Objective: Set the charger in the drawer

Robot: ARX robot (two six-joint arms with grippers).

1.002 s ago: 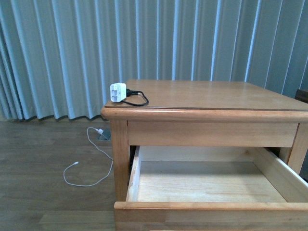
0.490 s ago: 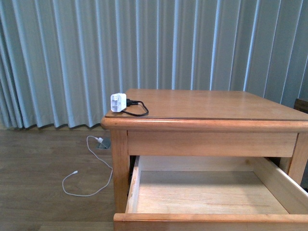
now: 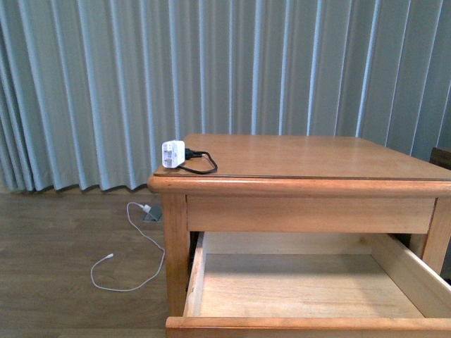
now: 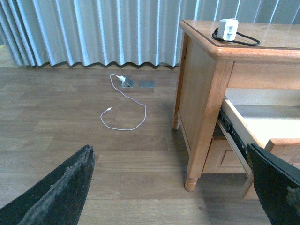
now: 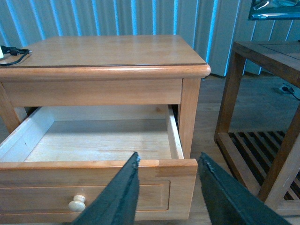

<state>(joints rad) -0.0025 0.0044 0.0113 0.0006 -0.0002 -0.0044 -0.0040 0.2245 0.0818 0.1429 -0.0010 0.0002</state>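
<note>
The black cable loops back (image 4: 253, 41) next to the white charger (image 4: 228, 29), so the cable will stay attached and come with the charger when I pick the charger up.
The white charger (image 3: 173, 153) with its black looped cable sits on the cabinet top near the front left corner; it also shows in the left wrist view (image 4: 228, 29), and only its cable edge shows in the right wrist view (image 5: 10, 51). The top drawer (image 3: 310, 285) is pulled open with an empty pale wood interior; its front and round knob (image 5: 77, 203) show in the right wrist view. My left gripper (image 4: 173, 157) is open in front of the cabinet's left front corner. My right gripper (image 5: 169, 161) is open in front of the drawer's right front corner. Neither arm shows in the front view.
A thin white cable (image 3: 127, 243) lies on the wooden floor left of the cabinet, running to a floor socket (image 4: 126, 82). A slatted wooden table (image 5: 262, 108) stands right of the cabinet. Grey curtains (image 3: 211, 70) hang behind.
The front view has shifted slightly: the cabinet and drawer now sit a little lower in frame. The charger and drawer have not moved relative to the cabinet.
</note>
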